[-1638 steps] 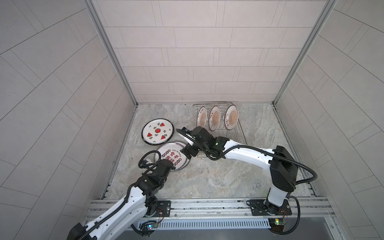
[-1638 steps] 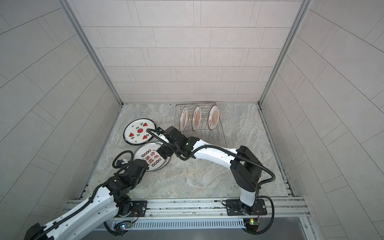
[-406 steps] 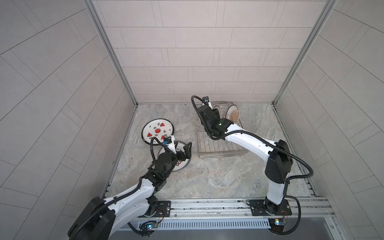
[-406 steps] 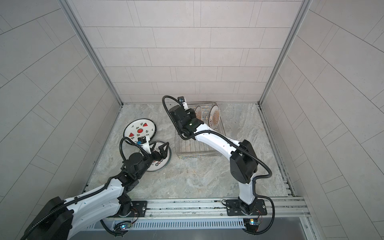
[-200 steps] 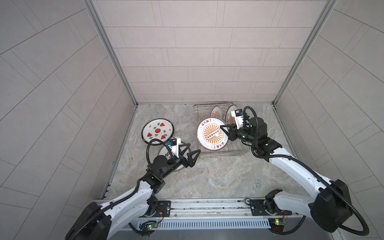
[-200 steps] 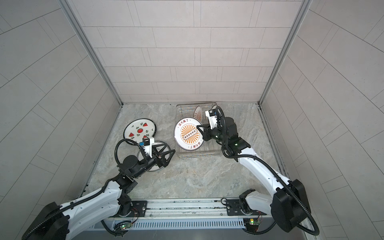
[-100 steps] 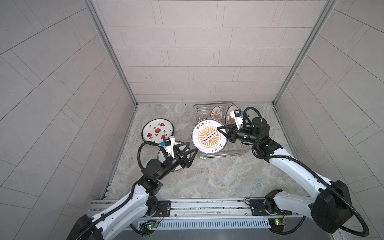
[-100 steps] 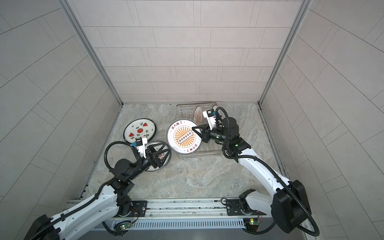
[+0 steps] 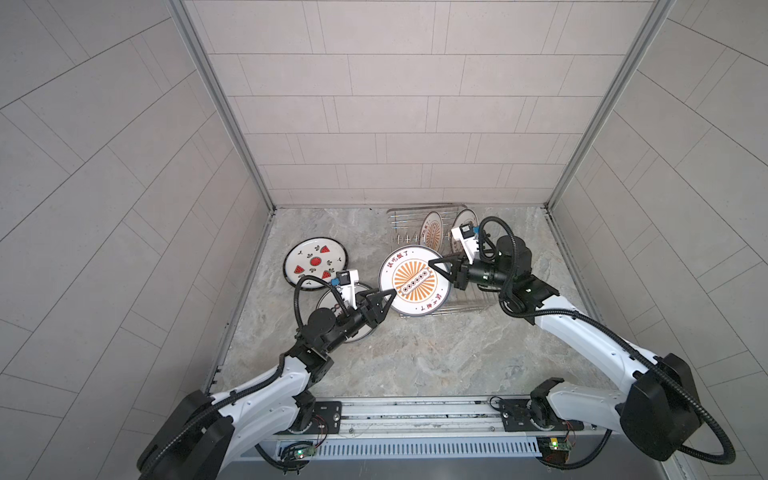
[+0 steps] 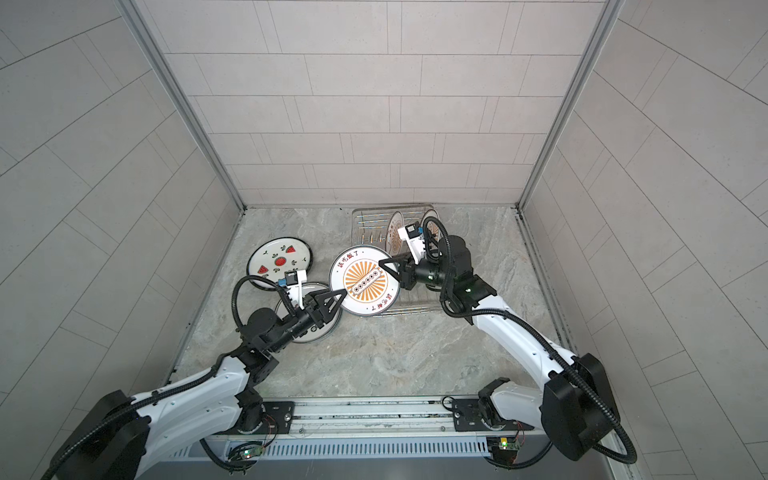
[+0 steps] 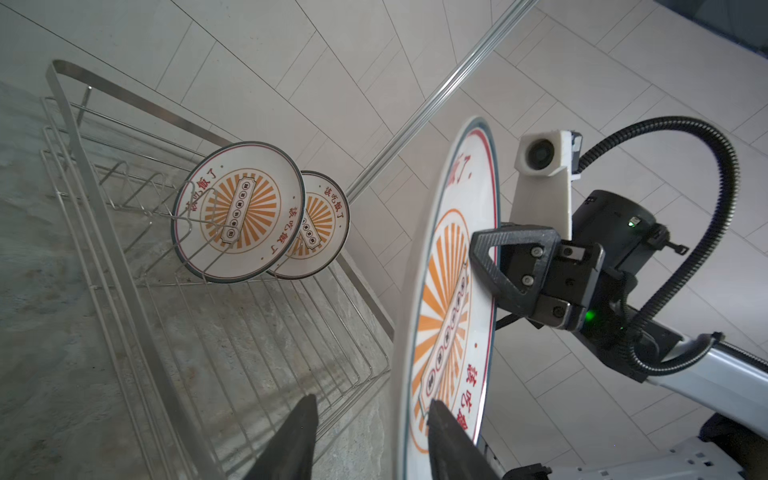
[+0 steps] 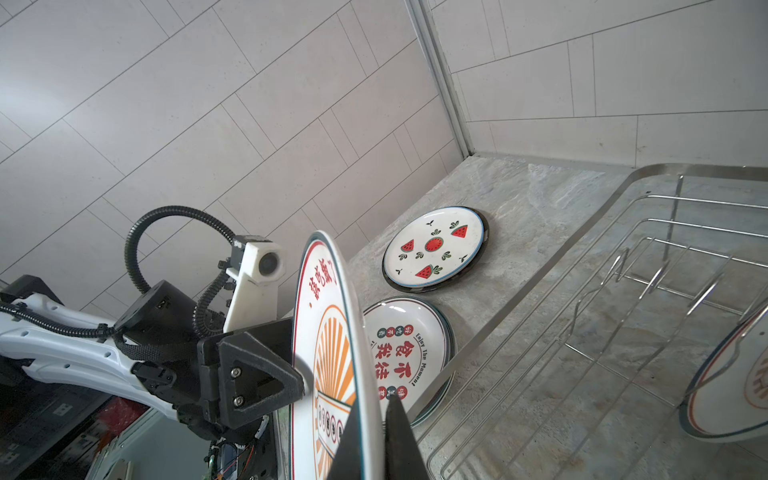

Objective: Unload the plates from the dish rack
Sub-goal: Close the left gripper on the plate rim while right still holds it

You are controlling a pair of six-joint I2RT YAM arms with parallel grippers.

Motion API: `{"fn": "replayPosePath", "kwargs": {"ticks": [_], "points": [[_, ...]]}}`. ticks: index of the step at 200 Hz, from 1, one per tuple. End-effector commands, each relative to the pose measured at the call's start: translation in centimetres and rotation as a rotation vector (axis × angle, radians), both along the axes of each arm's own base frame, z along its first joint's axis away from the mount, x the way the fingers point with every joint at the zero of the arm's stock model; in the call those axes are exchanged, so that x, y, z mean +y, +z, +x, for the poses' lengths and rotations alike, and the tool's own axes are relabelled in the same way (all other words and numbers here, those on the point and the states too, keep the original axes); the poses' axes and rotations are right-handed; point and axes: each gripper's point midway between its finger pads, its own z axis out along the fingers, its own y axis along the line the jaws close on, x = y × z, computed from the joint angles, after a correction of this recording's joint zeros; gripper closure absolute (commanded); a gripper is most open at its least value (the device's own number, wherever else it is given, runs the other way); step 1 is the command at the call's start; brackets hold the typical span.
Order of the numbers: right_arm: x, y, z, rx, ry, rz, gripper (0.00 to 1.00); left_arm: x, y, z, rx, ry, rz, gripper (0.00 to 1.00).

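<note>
I need to grip the sunburst plate's near rim [image 9: 382,280] with my left gripper and open my right gripper, because my right gripper clamps the sunburst plate's rim [image 9: 448,289] away from the red-character plate.
A large sunburst plate [image 9: 413,280] [image 10: 363,282] hangs on edge in the air in front of the dish rack [image 9: 399,224] [image 11: 83,166]. My right gripper [image 9: 434,266] [image 12: 374,405] is shut on its right rim. My left gripper [image 9: 388,297] [image 11: 372,401] straddles the opposite rim. One finger lies against the printed face, the other stands apart behind the plate. Two smaller sunburst plates [image 11: 239,212] [image 11: 328,224] stand upright in the rack's prongs. A watermelon plate [image 9: 315,262] [image 12: 434,247] and a red-character plate [image 12: 399,353] lie flat on the counter at the left.
The red-character plate [image 9: 328,295] lies directly under my left wrist, close to the rack's left rim [image 12: 540,286]. Tiled walls close in the back and both sides. A metal rail [image 9: 415,409] runs along the front edge, with bare marble counter [image 9: 436,353] before it.
My right gripper has carried the sunburst plate slightly left and forward. My left gripper has come up to the plate's rim and its jaws have narrowed around it.
</note>
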Motion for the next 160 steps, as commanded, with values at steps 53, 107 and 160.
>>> {"fn": "replayPosePath", "kwargs": {"ticks": [53, 107, 160], "points": [[0.3, 1.9, 0.21, -0.08, -0.003, -0.013, 0.92, -1.11, 2.86, 0.09, -0.046, -0.063, -0.117, 0.82], [0.11, 1.66, 0.65, -0.077, -0.026, -0.039, 0.88, -1.14, 2.82, 0.37, -0.028, -0.057, -0.129, 0.94], [0.09, 1.63, 0.17, -0.06, -0.03, -0.049, 0.8, -1.05, 2.51, 0.43, 0.008, -0.056, -0.156, 1.0]]}}
